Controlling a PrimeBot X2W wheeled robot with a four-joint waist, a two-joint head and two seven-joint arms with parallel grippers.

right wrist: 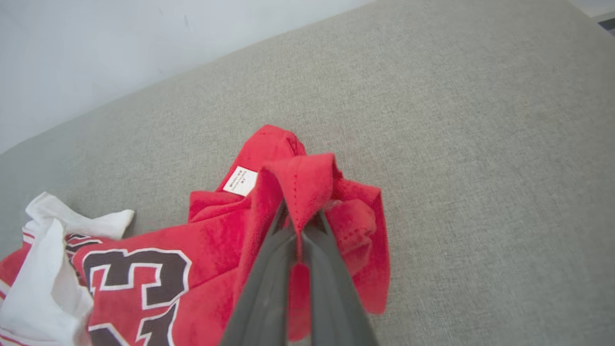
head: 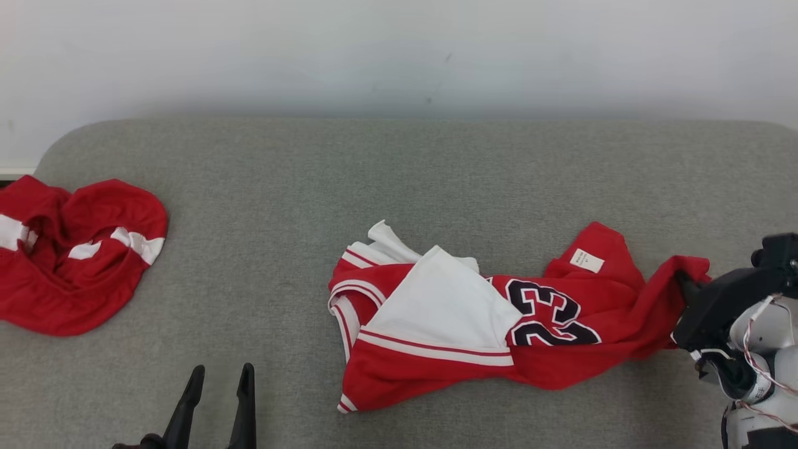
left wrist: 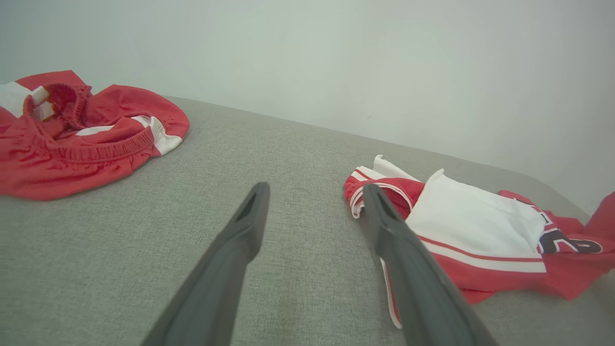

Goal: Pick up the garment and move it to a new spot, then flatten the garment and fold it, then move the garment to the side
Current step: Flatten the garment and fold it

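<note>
The garment will unfold and show more lettering when the robot pulls the striped trim (head: pixel 338 290), since a scrap of lettering (head: pixel 489 280) is peeking out next to the white panel.
The garment (head: pixel 548 330) is a red jersey with white trim, a white panel and a dark number, lying crumpled on the grey surface right of centre. It also lies at the right of the left wrist view (left wrist: pixel 480 240). My right gripper (head: pixel 684 285) is shut on the garment's right edge; in the right wrist view its two dark fingers (right wrist: pixel 269 278) pinch a raised red fold (right wrist: pixel 307 187). My left gripper (head: pixel 219 377) stands open at the lower left, well left of the jersey, nothing between its fingers (left wrist: pixel 240 235).
Another red piece of clothing with white stripes (head: pixel 68 249) lies bunched at the far left edge. The grey padded surface (head: pixel 405 174) ends at a pale wall behind. Bare fabric lies between the two clothes.
</note>
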